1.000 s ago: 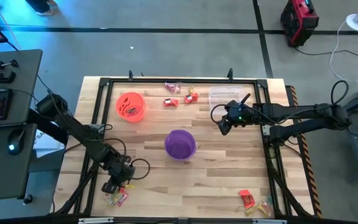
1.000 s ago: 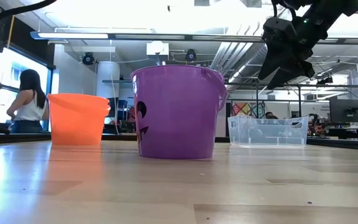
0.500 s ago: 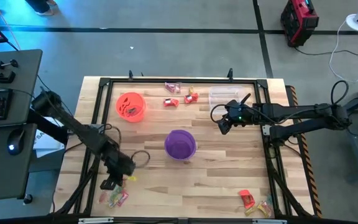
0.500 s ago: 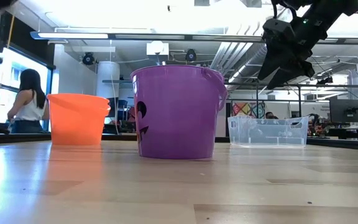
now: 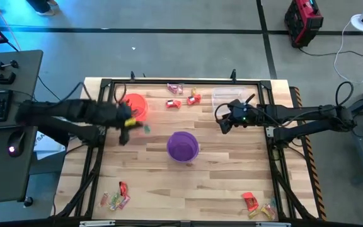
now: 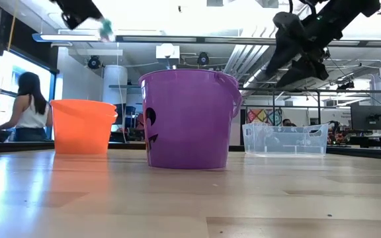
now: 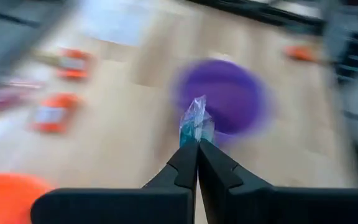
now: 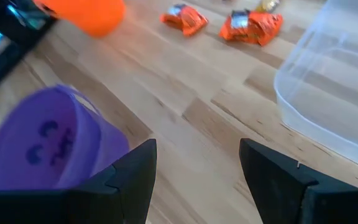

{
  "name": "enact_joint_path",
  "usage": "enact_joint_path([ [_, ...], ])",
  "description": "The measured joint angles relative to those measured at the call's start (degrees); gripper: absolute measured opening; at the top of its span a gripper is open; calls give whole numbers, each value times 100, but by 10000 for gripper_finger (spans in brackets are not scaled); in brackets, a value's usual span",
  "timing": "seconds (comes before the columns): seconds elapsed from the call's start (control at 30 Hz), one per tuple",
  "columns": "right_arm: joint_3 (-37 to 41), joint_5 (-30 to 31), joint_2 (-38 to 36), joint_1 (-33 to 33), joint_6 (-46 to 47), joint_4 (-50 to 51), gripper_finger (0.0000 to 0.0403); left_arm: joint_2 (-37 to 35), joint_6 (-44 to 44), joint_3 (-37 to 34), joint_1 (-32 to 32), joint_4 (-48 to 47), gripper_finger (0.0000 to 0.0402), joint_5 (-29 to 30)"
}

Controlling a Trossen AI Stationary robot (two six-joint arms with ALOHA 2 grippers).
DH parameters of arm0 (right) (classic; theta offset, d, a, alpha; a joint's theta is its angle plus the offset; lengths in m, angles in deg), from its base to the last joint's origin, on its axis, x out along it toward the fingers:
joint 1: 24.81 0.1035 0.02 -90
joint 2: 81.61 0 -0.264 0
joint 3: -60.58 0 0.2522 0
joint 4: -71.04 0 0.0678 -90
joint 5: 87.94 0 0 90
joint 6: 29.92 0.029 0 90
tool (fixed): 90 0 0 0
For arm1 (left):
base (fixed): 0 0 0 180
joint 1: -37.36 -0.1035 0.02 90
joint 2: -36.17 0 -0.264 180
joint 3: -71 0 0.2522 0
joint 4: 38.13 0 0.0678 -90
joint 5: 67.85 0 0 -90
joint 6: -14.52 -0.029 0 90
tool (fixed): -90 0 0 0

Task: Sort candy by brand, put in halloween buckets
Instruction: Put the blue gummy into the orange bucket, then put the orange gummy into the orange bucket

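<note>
My left gripper should keep moving the teal candy [image 6: 106, 29] over the bucket's opening [image 5: 137, 105] and let go there, because the candy hangs well above the orange bucket's rim.
My left gripper [image 5: 136, 124] hangs high over the table, just on the near side of the orange bucket [image 5: 133, 106], shut on a small teal-wrapped candy [image 7: 196, 121]. In the low view the candy [image 6: 104, 28] shows well above both buckets. The purple bucket [image 5: 183, 146] stands mid-table on its base. My right gripper [image 5: 222, 124] hovers open to the right of it, near the clear tub [image 5: 227, 96], with nothing between its fingers. Loose candy lies by the far edge [image 5: 181, 96] and in both near corners. My left gripper pinches the near end of the candy's wrapper [image 7: 194, 138] between its two fingertips. The rest of the candy sticks out beyond the tips. The fingers slant down from the table's left side. The candy is lifted clear of the table and the buckets.
Candy piles lie at the near left [image 5: 115, 198] and near right [image 5: 257, 205] corners. Orange-wrapped pieces [image 8: 250, 26] lie between the orange bucket and the clear tub [image 8: 334, 81]. A black frame borders the table. A person shows in the room behind [image 6: 26, 106].
My left gripper has shut on a teal candy at the near-left pile, then risen high and swung fast toward the far edge to beside the orange bucket. The candy is lifted clear. A red piece now lies at the far edge of that pile.
</note>
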Motion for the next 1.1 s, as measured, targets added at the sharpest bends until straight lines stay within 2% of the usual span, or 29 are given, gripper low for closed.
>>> enact_joint_path([
  [0.13,0,10,0,-2,11,-339,224,67,-419,0,-1201,-59,0,595],
  [0.33,-2,312,0,0,157,-686,224,436,-676,-120,-2606,-530,0,726],
  [0.43,-2,445,0,0,159,-753,224,634,-331,-211,-3078,-888,0,798],
  [0.67,-2,507,0,-2,180,-758,224,940,-135,-343,-3536,-1007,12,788],
  [0.97,-2,545,0,-15,431,-787,224,1175,225,-345,-3683,-1024,112,335],
  [1.1,-2,545,0,-15,722,-1091,224,1116,452,-163,-3676,-788,148,-369],
])
